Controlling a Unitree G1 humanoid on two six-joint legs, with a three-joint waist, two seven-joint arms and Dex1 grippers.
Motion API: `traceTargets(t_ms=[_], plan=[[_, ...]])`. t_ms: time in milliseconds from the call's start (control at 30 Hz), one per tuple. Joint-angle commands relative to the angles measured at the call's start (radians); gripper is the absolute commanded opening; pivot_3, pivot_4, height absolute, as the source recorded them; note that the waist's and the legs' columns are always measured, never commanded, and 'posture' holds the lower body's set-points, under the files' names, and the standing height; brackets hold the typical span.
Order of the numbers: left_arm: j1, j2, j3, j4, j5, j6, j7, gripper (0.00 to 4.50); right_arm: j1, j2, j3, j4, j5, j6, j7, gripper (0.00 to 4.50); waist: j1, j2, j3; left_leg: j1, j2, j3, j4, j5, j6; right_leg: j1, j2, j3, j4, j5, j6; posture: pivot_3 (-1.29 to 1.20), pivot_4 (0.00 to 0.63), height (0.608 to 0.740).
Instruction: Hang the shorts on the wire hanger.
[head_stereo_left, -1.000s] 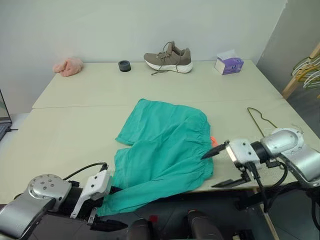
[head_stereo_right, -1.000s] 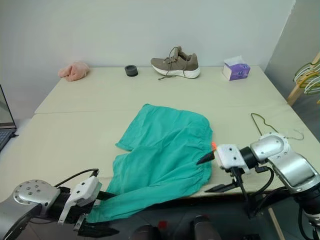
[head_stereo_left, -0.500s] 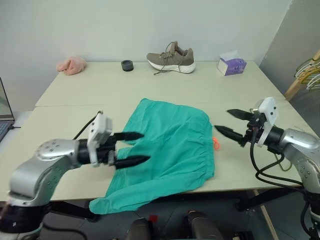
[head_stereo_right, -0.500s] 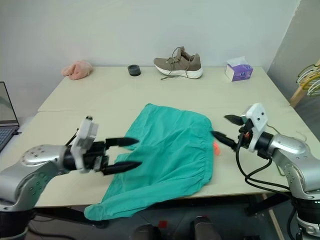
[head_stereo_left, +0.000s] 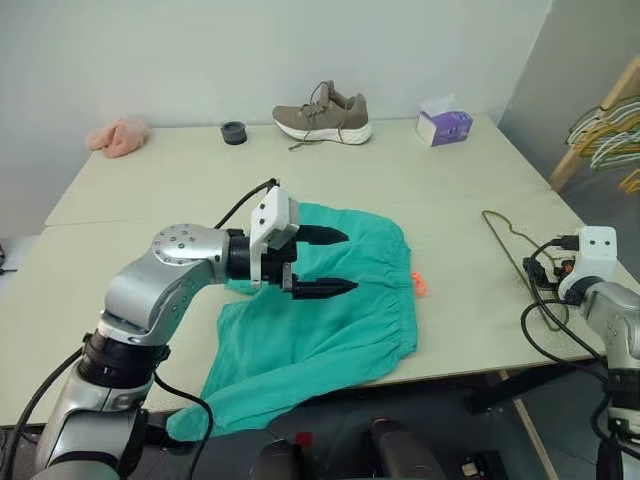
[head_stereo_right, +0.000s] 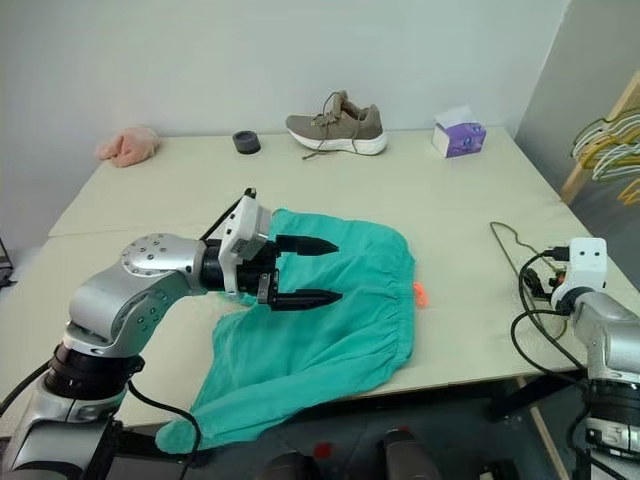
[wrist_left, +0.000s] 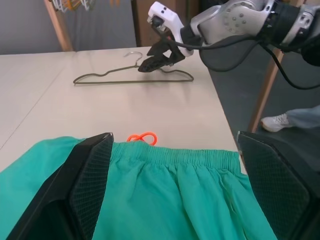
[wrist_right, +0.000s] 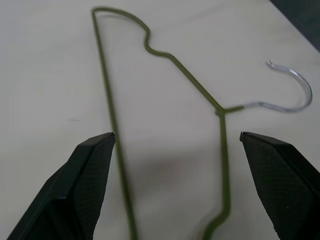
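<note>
The orange drawstring (head_stereo_left: 419, 285) loops out from beneath the gathered waistband (head_stereo_left: 405, 290), so it will stay attached and come along when I lift the waistband.
The teal shorts (head_stereo_left: 330, 320) lie flat in the middle of the table, one leg hanging over the front edge. A small orange drawstring (wrist_left: 141, 137) pokes out beside the gathered waistband. My left gripper (head_stereo_left: 348, 262) hovers open just above the shorts and points toward the waistband, holding nothing. The olive wire hanger (wrist_right: 112, 115) lies flat near the table's right edge, its silver hook (wrist_right: 287, 100) toward that edge. My right gripper (wrist_left: 147, 64) is low over the hanger. In its wrist view its fingers (wrist_right: 85, 185) stand wide apart on either side of the wire, holding nothing.
Along the table's back edge sit a pink cloth (head_stereo_left: 117, 135), a black roll (head_stereo_left: 234, 132), a brown shoe (head_stereo_left: 322, 115) and a purple tissue box (head_stereo_left: 443, 126). A wooden rack with yellow and pale hangers (head_stereo_left: 605, 130) stands off the right side.
My left gripper came up from near the table's front edge to hover over the shorts. My right gripper swung from the waistband rightward to the hanger. The camera turned slightly.
</note>
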Motion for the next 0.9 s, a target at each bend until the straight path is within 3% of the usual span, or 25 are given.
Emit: traceTargets(t_ms=[33,200,300,633,667,900], plan=[[-0.03,-0.009,-0.004,0.004,0.02,-0.027,-0.02,4.2,-0.055,-0.046,0.027,0.106,-0.037,-0.043,0.055,4.24,-0.006,0.0,0.0,0.0,0.0,0.0,0.0,0.0,0.0,0.0,0.0,0.0,0.0,0.0,0.0,-0.21,0.122,0.74],[-0.034,-0.013,-0.01,0.013,0.046,-0.046,-0.04,4.2,-0.142,-0.071,0.096,0.333,-0.091,-0.074,0.116,4.24,-0.024,0.001,0.0,0.001,0.0,-0.001,0.0,0.0,0.0,0.002,0.001,0.0,-0.003,-0.001,0.002,-0.21,0.122,0.74],[-0.034,-0.014,-0.011,0.011,0.056,-0.051,-0.049,4.24,-0.181,-0.083,0.147,0.427,-0.122,-0.085,0.166,3.66,-0.03,0.0,0.0,0.003,0.001,-0.004,-0.001,-0.001,0.0,0.007,0.001,-0.002,-0.007,-0.001,0.002,-0.21,0.122,0.74],[-0.02,-0.011,0.008,0.008,0.065,-0.053,-0.048,4.24,-0.228,-0.047,0.182,0.595,-0.156,-0.097,0.165,0.24,-0.022,-0.01,-0.006,0.009,0.001,-0.005,-0.001,-0.002,-0.001,0.016,-0.002,-0.003,-0.012,0.0,0.005,-0.19,0.116,0.74],[-0.018,-0.009,0.012,0.01,0.063,-0.051,-0.046,4.24,-0.224,-0.043,0.18,0.591,-0.156,-0.1,0.161,0.05,-0.02,-0.011,-0.007,0.009,0.001,-0.005,-0.001,-0.002,-0.001,0.016,-0.002,-0.003,-0.012,0.0,0.005,-0.19,0.116,0.74],[-0.001,0.026,0.057,0.097,0.115,-0.084,-0.005,4.37,-0.173,-0.026,0.19,0.402,-0.163,-0.148,0.183,0.01,-0.015,-0.013,-0.008,0.009,0.002,-0.005,-0.001,-0.002,-0.001,0.016,-0.002,-0.003,-0.012,0.0,0.005,-0.2,0.116,0.74]])
